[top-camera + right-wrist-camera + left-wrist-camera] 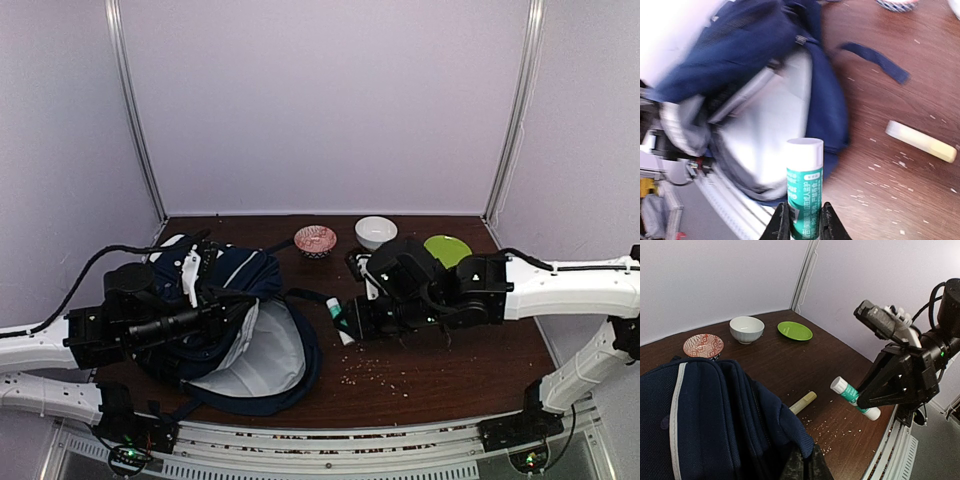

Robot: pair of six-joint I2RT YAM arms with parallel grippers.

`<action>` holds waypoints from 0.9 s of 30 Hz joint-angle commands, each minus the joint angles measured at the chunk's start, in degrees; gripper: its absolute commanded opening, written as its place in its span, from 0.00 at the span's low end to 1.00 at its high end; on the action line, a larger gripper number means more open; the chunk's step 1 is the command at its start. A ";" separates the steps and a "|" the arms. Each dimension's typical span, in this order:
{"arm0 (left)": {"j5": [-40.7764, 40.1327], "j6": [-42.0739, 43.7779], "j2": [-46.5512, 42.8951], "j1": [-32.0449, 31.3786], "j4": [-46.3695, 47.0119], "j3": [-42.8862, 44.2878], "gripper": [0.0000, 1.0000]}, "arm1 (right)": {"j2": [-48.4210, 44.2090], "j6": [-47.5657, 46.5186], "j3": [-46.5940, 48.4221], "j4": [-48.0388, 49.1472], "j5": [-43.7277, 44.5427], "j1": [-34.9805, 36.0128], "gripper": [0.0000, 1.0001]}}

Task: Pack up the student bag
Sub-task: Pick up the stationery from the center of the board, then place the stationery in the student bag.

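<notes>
The bag's opening is wide open toward the glue stick's white cap (pixel 805 154), so my right gripper goes on moving the glue stick in until it is over the grey lining (pixel 268 358), then lets go.
The student bag (pixel 235 330), navy blue with a pale grey lining, lies open on the left of the table. It also shows in the left wrist view (pixel 705 410) and in the right wrist view (pixel 755 75). My left gripper (pixel 807 469) is shut on the bag's opening edge and holds the fabric up. My right gripper (pixel 805 225) is shut on a green-and-white glue stick (pixel 805 180) and holds it above the table, just right of the bag's mouth. The stick also shows in the top view (pixel 338 322) and in the left wrist view (pixel 854 397).
A pale yellow marker (pixel 803 402) lies on the table beside the bag, also in the right wrist view (pixel 920 141). A red patterned bowl (pixel 315 240), a white bowl (pixel 375 232) and a green plate (pixel 447 250) stand at the back. Crumbs (pixel 380 375) dot the front.
</notes>
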 commanded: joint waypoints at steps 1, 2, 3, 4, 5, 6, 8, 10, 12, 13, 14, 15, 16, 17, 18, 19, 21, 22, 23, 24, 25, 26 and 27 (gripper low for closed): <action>0.52 0.32 -0.31 0.00 5.90 1.56 0.00 | 3.89 0.29 5.47 4.24 -5.78 0.40 0.08; 0.51 0.27 -0.40 0.02 6.17 1.52 0.00 | 6.05 0.98 6.81 5.23 -6.94 0.46 0.08; 0.44 0.26 -0.58 0.02 6.23 1.58 0.00 | 8.40 1.44 8.26 6.25 -8.55 0.41 0.08; 0.41 0.26 -0.80 0.02 6.18 1.71 0.00 | 10.61 1.94 9.90 6.93 -9.78 0.43 0.08; 0.38 0.38 -1.03 0.02 5.90 2.06 0.00 | 13.03 2.42 11.42 7.57 -11.21 0.46 0.08; 0.34 0.58 -1.37 0.02 5.32 2.57 0.00 | 14.97 2.95 12.95 8.41 -12.51 0.36 0.08; 0.25 0.78 -2.23 -0.02 4.33 3.27 0.00 | 19.37 4.32 15.52 9.84 -14.18 0.25 0.08; 0.24 0.78 -3.29 0.02 4.33 3.35 0.00 | 22.49 6.38 17.33 12.73 -16.24 -0.18 0.08; 0.54 0.71 -4.04 0.01 4.56 3.20 0.00 | 25.48 9.00 19.09 15.19 -17.67 -0.73 0.08; 0.66 0.63 -4.28 0.02 4.74 3.24 0.00 | 27.11 10.30 20.03 15.96 -17.92 -1.03 0.08; 0.74 0.52 -4.39 0.02 4.89 3.19 0.00 | 28.54 11.72 20.88 16.61 -17.81 -1.25 0.08; 0.76 0.19 -4.41 0.02 5.05 3.00 0.00 | 29.93 13.14 21.56 17.44 -17.75 -1.47 0.08; 0.84 0.01 -4.34 0.02 5.30 2.87 0.00 | 31.47 14.53 22.69 18.10 -17.77 -1.59 0.08; 0.86 -0.11 -4.26 0.02 5.41 2.77 0.00 | 32.84 15.66 23.69 18.51 -17.48 -1.66 0.08; 0.73 -0.42 -4.16 0.02 5.47 2.63 0.00 | 34.32 16.94 24.65 18.69 -16.97 -1.73 0.08; 0.59 -0.58 -4.15 0.02 5.43 2.51 0.00 | 35.65 18.24 25.35 18.85 -16.31 -1.92 0.08; 0.51 -0.82 -4.15 0.02 5.28 2.33 0.00 | 37.83 21.54 25.57 20.64 -15.41 -2.31 0.08; 0.51 -1.00 -4.22 -0.02 5.22 2.22 0.00 | 38.78 23.20 25.41 21.44 -14.93 -2.52 0.08; 0.51 -1.18 -4.31 0.01 5.14 2.13 0.00 | 39.59 25.05 25.11 22.38 -14.38 -2.64 0.08; 0.59 -1.37 -4.40 -0.02 5.06 1.96 0.00 | 40.39 26.72 24.92 23.59 -14.02 -2.76 0.08; 0.74 -1.61 -4.49 0.01 5.14 1.85 0.00 | 41.17 27.68 24.94 24.12 -13.28 -2.85 0.08; 0.85 -1.78 -4.50 0.02 5.19 1.74 0.00 | 41.86 28.37 24.91 24.61 -12.26 -3.06 0.08; 0.94 -1.98 -4.50 0.02 5.27 1.60 0.00 | 42.48 28.89 24.82 25.29 -11.39 -3.18 0.08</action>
